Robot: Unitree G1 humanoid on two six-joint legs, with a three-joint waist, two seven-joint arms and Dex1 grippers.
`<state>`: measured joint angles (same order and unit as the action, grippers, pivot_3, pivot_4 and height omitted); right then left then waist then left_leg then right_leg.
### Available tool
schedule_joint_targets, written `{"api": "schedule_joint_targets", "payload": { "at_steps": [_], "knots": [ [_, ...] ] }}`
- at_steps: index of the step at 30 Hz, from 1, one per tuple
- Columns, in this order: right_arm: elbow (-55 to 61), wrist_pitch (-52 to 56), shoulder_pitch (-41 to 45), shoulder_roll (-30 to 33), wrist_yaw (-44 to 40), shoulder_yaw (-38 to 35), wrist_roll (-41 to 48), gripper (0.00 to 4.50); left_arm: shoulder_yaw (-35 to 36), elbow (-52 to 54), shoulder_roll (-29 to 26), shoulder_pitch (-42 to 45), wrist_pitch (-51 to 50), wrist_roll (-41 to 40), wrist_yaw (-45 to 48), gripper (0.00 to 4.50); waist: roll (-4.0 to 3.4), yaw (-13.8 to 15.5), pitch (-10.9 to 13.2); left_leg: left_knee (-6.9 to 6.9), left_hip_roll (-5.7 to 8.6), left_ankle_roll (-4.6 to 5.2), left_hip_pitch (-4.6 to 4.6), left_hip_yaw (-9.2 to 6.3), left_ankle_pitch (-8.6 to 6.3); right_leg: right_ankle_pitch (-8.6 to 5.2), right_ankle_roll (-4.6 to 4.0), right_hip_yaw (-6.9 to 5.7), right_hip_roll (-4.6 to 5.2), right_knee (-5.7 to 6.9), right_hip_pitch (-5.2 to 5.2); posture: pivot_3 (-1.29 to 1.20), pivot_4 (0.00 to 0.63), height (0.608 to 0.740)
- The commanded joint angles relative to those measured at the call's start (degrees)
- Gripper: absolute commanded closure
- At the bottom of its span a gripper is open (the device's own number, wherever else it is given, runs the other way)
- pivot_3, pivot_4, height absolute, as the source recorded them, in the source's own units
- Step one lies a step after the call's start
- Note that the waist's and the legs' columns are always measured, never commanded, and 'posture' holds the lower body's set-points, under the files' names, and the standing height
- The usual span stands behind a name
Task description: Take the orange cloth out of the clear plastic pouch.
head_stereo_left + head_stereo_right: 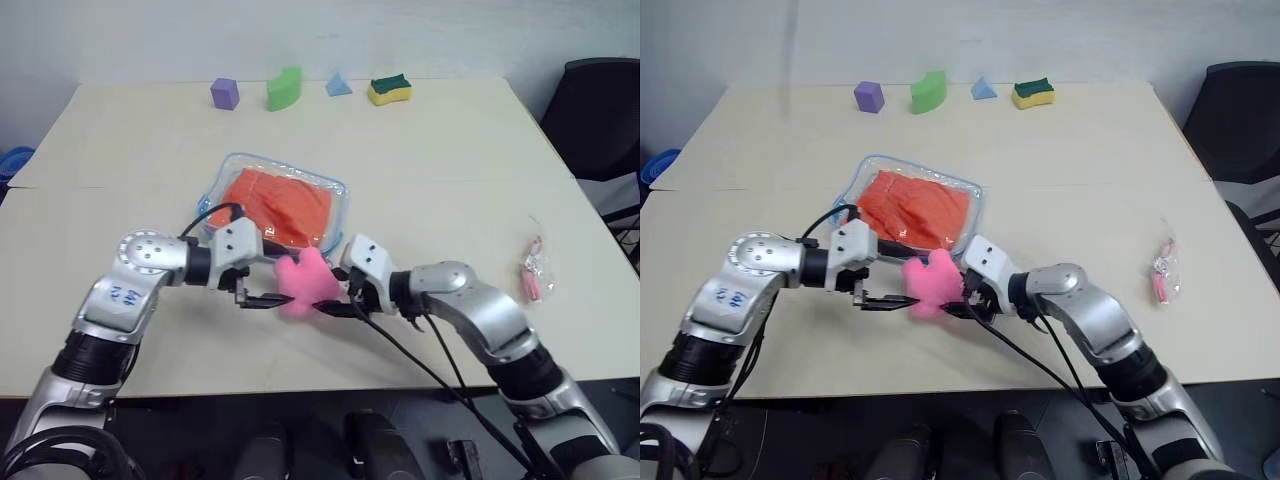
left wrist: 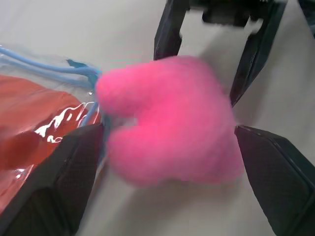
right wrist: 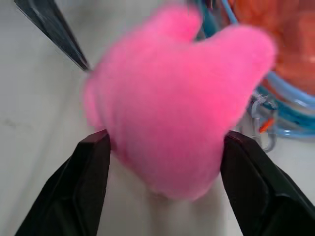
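Observation:
My gripper will pull, and the orange cloth will slip out whole and leave the pouch empty, since clear film shows around the cloth.
The clear plastic pouch with light blue edging lies flat at the table's middle. The orange cloth is folded inside it. A pink fluffy toy is held up off the table by the pouch's near edge, close to its blue zipper end. My left gripper comes in from the left, open, with its fingers wide on either side of the toy. My right gripper reaches in from the right, its fingers gripping the toy.
Along the far edge stand a purple cube, a green block, a blue pyramid and a yellow-green sponge. A small pink-and-clear wrapper lies at the right. A black chair stands beyond the table's right corner.

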<state>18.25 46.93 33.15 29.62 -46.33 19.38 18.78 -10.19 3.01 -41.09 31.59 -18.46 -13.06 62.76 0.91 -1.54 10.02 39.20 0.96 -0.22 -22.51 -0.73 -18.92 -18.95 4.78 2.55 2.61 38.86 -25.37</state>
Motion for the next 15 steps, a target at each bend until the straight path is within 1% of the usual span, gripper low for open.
{"api": "schedule_joint_targets", "payload": {
  "at_steps": [1,3,5,7,10,11,13,15],
  "knots": [
    [5.6,1.6,1.1,2.4,-0.8,-2.9,1.6,1.19,-0.5,-0.7,1.6,1.8,2.7,2.1,-1.4,0.00,0.00,-0.1,0.0,0.00,0.00,0.00,0.00,0.00,0.00,0.00,0.00,0.01,0.00,0.00,0.00,0.00,0.150,0.740],
    [6.7,1.4,1.8,4.1,-1.2,-3.3,1.2,1.19,-1.0,-1.4,2.9,1.9,2.9,3.3,-2.7,0.00,-0.01,-0.1,0.0,-0.01,-0.02,0.00,0.01,0.00,0.00,0.00,0.00,0.01,-0.03,0.00,-0.01,0.00,0.150,0.740],
    [6.3,-2.4,3.0,7.8,-2.6,-2.3,-2.2,1.19,-1.7,-1.5,3.9,1.6,3.1,4.4,-3.8,0.00,-0.01,-0.1,0.0,-0.01,-0.02,0.00,0.01,0.01,0.00,0.00,0.00,0.01,-0.02,0.00,-0.01,0.00,0.150,0.740],
    [4.8,-4.8,4.1,10.2,-4.0,-2.3,-3.7,1.19,-1.9,-1.3,4.6,1.2,3.4,5.1,-4.4,0.00,0.00,0.0,0.0,-0.01,0.02,0.01,0.00,0.03,0.00,0.00,0.00,0.02,0.01,-0.04,-0.01,0.00,0.150,0.740],
    [3.4,-3.9,4.5,10.9,-5.5,-2.8,-2.5,1.19,-1.1,-0.3,6.2,1.0,2.7,4.6,-5.8,0.00,0.00,0.0,0.0,-0.01,0.01,0.01,0.01,0.01,0.00,0.00,0.00,0.01,0.00,-0.19,0.00,0.00,0.150,0.740],
    [3.2,-3.4,4.2,10.7,-6.1,-2.4,-2.1,1.19,-0.6,0.2,6.7,1.1,1.4,3.9,-6.2,0.00,0.00,0.0,0.0,-0.01,0.01,0.01,0.01,0.00,0.00,0.00,0.00,0.01,0.00,-0.18,0.00,0.00,0.150,0.740],
    [2.5,-1.7,3.0,7.9,-5.6,-2.5,-0.2,1.19,0.3,0.9,6.7,1.4,-0.1,3.2,-6.4,0.00,0.01,0.0,0.0,-0.01,0.01,0.01,0.00,0.01,0.00,0.00,0.00,0.02,0.00,-0.10,0.00,0.00,0.150,0.740],
    [0.8,1.0,2.2,2.8,-2.8,-2.9,1.6,1.19,1.5,1.4,6.1,1.3,-1.1,2.5,-6.3,0.00,0.02,-0.2,0.0,-0.01,-0.01,0.01,0.01,0.02,0.00,0.00,0.00,0.04,-0.02,0.02,0.00,0.00,0.150,0.740]
  ]
}}
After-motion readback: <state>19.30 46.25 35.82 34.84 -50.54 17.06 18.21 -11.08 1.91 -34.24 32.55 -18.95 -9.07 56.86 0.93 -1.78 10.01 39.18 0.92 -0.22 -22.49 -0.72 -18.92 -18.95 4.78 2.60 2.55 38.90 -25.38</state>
